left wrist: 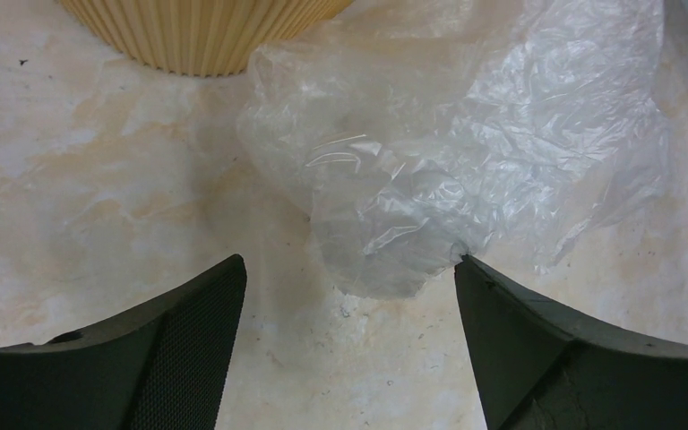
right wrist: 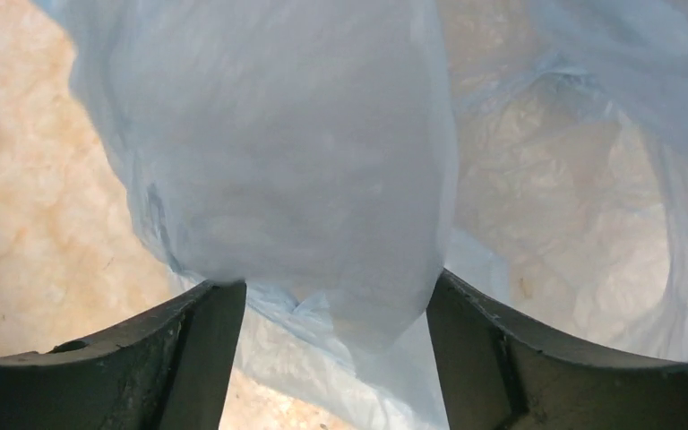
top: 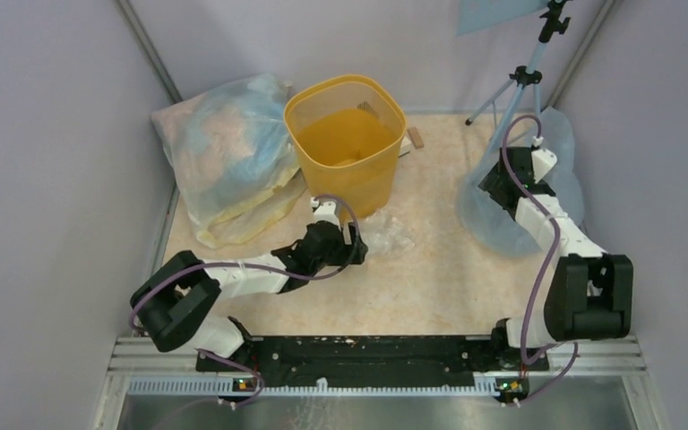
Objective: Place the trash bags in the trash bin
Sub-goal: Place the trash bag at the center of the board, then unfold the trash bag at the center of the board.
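Note:
The clear trash bag (top: 384,234) is lying crumpled by my left gripper. My right gripper should leave the bluish sack and pull the bag's free edge (top: 410,238) straight.
The yellow trash bin (top: 345,143) stands upright at the back middle of the table; its ribbed base (left wrist: 197,31) shows in the left wrist view. A crumpled clear trash bag (top: 391,235) (left wrist: 466,152) lies flat in front of the bin. My left gripper (top: 358,244) (left wrist: 349,269) is open and low over the table at the bag's near edge, with the right fingertip (left wrist: 468,267) touching the film. My right gripper (top: 500,186) (right wrist: 336,287) is open at the far right, with a hanging fold of a bluish sack (right wrist: 305,152) between its fingers.
A big bluish sack (top: 224,157) stuffed with material leans against the left wall beside the bin. The other bluish sack (top: 551,143) lies at the right, under the right arm. A tripod (top: 524,81) stands at the back right, and a small wooden block (top: 417,137) lies behind the bin.

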